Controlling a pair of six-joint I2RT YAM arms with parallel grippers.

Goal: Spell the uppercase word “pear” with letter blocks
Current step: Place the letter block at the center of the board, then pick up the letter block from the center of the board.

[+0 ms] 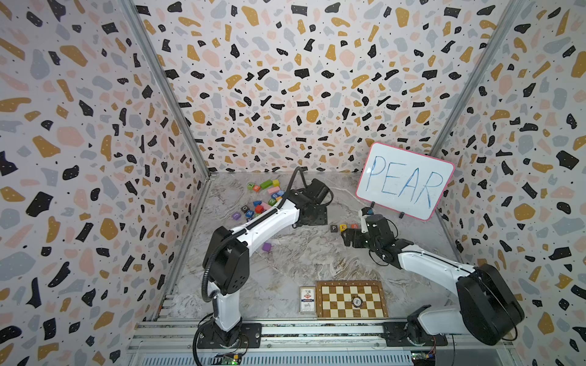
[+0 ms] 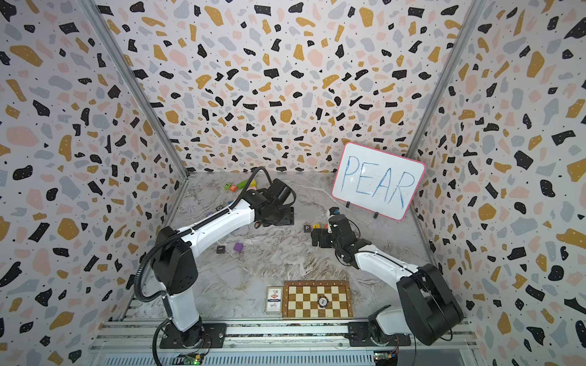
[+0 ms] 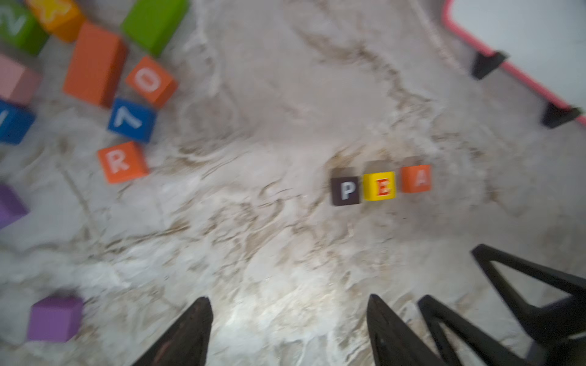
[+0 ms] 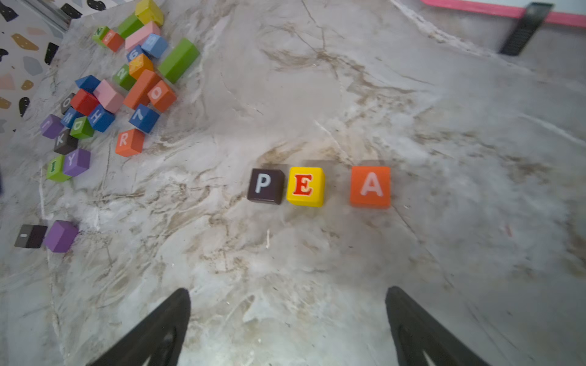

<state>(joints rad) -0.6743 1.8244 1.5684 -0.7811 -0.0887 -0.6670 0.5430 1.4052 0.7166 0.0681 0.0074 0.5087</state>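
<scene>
My left gripper should move away and my right gripper should pick up the orange R (image 4: 129, 142), because R's spot (image 4: 412, 187) beyond the orange A is on my right gripper's side.
Three letter blocks stand in a row on the marble table: blackish P (image 4: 265, 186), yellow E (image 4: 305, 187) close beside it, and orange A (image 4: 370, 187) a small gap further on. In both top views the row lies below the whiteboard, with P (image 1: 334, 228) and E (image 2: 316, 227) plain to see. The orange R (image 3: 122, 162) sits at the near edge of the block pile. My left gripper (image 3: 289, 299) hangs open and empty above bare table, between pile and row. Just in front of the row, my right gripper (image 4: 288, 290) is also open and empty, its fingers (image 1: 348, 237) close to the blocks.
A whiteboard (image 1: 404, 180) reading PEAR leans at the back right. The pile of mixed blocks (image 1: 263, 199) fills the back left. A plain purple cube (image 1: 266, 247) and a small dark block (image 2: 221, 249) lie mid-left. A chessboard (image 1: 352, 299) and card box (image 1: 307, 299) sit at the front.
</scene>
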